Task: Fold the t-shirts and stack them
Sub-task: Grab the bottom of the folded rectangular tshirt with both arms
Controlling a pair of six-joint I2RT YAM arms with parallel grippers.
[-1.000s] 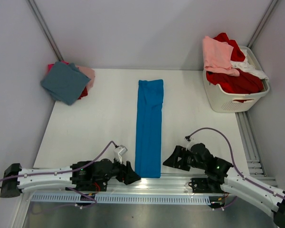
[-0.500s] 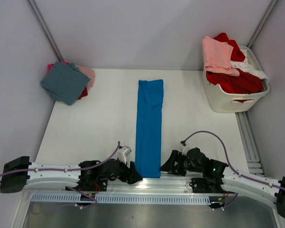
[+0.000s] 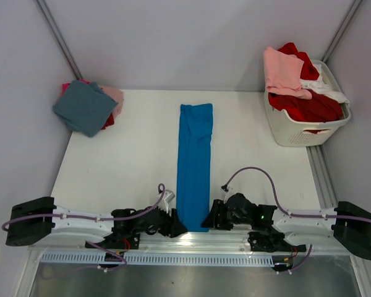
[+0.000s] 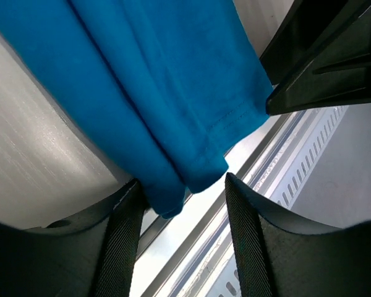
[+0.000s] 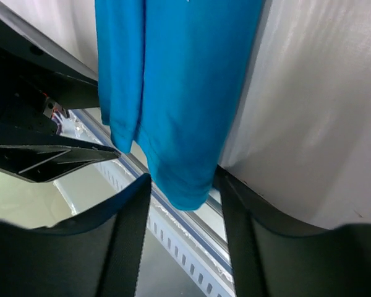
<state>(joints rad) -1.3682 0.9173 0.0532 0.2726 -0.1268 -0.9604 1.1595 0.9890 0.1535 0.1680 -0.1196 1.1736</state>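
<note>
The blue t-shirt's near corner (image 4: pixel 169 203) is only a little way in between my left gripper's open fingers. So next I open them wider and close them further in over its folded layers (image 4: pixel 174 168) before I lift.
A bright blue t-shirt (image 3: pixel 193 167), folded into a long narrow strip, lies down the middle of the table, and its near end hangs slightly over the table's front edge. My left gripper (image 3: pixel 176 226) is at that end's left corner. In the left wrist view the blue corner (image 4: pixel 173 93) sits between the fingers of the left gripper (image 4: pixel 182 185), with a gap still showing. My right gripper (image 3: pixel 209 221) is at the right corner. The blue hem (image 5: pixel 179 80) hangs between the parted fingers of the right gripper (image 5: pixel 184 179).
A folded dusty teal tee (image 3: pixel 85 107) tops a small stack of pink and red at the far left. A white laundry basket (image 3: pixel 303 133) at the far right holds red, pink and white cloth. A metal rail (image 3: pixel 173 257) runs along the front edge.
Both arms have slid inward to the near corners of the blue strip. Both sets of jaws have narrowed around the cloth. The shirt itself has not moved.
</note>
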